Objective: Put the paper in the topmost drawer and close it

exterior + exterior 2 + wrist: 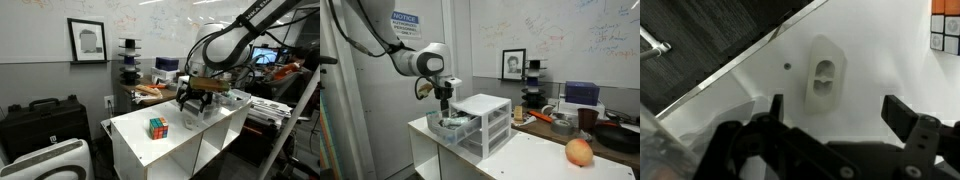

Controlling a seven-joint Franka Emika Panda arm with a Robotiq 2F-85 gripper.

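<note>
My open fingers are lined up across the narrow width of the white slotted piece (825,74). I should keep moving down toward the piece until my fingers are on either side of it (821,97), then close my gripper.
In an exterior view the white drawer unit (485,122) stands on the white table. Its topmost drawer (455,127) is pulled out toward the arm. My gripper (443,101) hangs above the table beside that open drawer, fingers pointing down. In the wrist view my gripper (837,108) is open, with nothing between the dark fingertips (902,112). Below it lie bare white table top and a small white slotted plastic piece (826,80). The paper does not show clearly in any view; I cannot tell whether it lies in the drawer. My gripper (192,102) also shows beside the unit.
A Rubik's cube (158,127) sits on the white table (140,140) near its front, and shows in the wrist view's corner (945,25). A reddish fruit (579,151) lies on the table's other end. Cluttered desks stand behind, and a black case (40,120) stands beside the table.
</note>
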